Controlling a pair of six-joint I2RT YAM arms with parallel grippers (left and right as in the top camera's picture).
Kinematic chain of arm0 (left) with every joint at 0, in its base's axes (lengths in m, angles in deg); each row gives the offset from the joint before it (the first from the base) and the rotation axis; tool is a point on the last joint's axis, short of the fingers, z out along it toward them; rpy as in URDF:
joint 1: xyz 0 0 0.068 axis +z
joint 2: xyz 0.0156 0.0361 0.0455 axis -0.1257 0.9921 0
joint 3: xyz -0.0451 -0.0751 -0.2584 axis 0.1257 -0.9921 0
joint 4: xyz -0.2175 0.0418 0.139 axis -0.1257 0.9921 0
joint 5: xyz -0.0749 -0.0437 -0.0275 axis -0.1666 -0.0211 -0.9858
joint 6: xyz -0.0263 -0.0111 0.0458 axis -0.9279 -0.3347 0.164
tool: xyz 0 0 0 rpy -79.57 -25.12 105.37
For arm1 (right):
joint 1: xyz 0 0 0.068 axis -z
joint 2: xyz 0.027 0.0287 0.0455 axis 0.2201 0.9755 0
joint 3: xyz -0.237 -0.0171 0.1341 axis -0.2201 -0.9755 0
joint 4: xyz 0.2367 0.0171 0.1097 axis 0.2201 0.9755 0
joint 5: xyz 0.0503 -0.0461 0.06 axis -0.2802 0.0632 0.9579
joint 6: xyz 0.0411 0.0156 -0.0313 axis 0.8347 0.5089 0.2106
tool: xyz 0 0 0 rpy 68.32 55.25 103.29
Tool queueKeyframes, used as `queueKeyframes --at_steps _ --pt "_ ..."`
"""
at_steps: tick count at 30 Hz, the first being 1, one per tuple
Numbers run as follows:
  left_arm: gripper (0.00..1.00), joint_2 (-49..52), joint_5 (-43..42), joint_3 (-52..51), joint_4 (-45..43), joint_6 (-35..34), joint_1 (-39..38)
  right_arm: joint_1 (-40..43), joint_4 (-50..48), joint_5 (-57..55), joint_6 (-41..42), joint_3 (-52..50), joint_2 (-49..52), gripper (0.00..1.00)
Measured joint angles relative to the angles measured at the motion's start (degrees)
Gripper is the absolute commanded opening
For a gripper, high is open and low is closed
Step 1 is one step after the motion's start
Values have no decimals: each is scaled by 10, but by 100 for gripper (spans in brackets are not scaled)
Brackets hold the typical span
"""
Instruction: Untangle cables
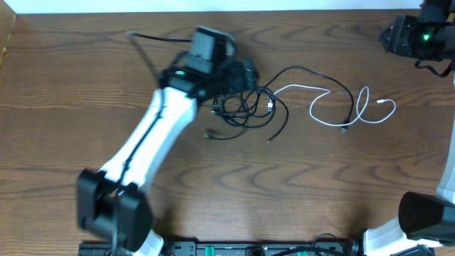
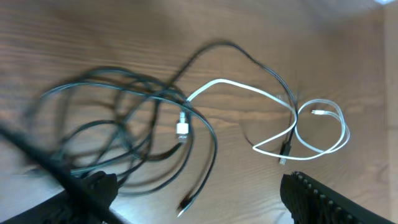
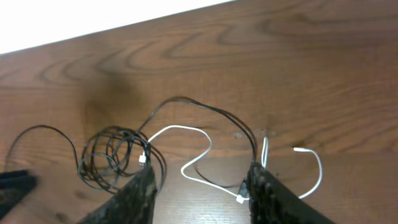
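Observation:
Next, I get the white plug (image 1: 270,106) clear with my left gripper before my right gripper takes the cable away, because the white cable's end is among the coil of black cables (image 1: 250,108).
A tangled coil of black cables (image 1: 238,107) lies mid-table, also in the left wrist view (image 2: 118,137) and the right wrist view (image 3: 115,158). A white cable (image 1: 323,117) runs right from the coil in loose loops and crosses a long black cable (image 1: 313,71). Its white plug (image 2: 181,129) lies inside the coil. My left gripper (image 1: 242,80) hovers over the coil's far edge; its jaws (image 2: 199,199) are open and empty. My right gripper (image 1: 391,35) is at the far right corner, away from the cables; its jaws (image 3: 202,199) are open and empty.
A thin black lead (image 1: 146,35) trails behind the left arm at the back. The table's back edge (image 3: 93,25) borders a white surface. Wood tabletop (image 1: 320,185) lies in front of the cables.

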Motion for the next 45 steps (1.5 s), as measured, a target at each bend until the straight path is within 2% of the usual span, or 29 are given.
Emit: queueKeyframes --at_steps 9,11,14,18,28,34,45 --pt "89 125 97 0 -117 -67 -58 0 6 0 -8 0 0 56" --pt "87 139 116 0 -145 -85 -64 0 8 0 -8 0 0 56" --pt "79 161 134 0 -170 -116 -74 0 9 0 -8 0 0 56" --pt "72 196 150 0 -188 -158 -85 0 9 0 -9 0 0 56" --pt "68 236 174 0 -202 -229 -91 0 8 0 -12 0 1 56" --pt "67 240 191 0 -205 -243 -91 0 5 0 -13 0 10 56" --pt "39 261 208 24 -185 -231 -90 -2 -2 0 -13 0 49 55"
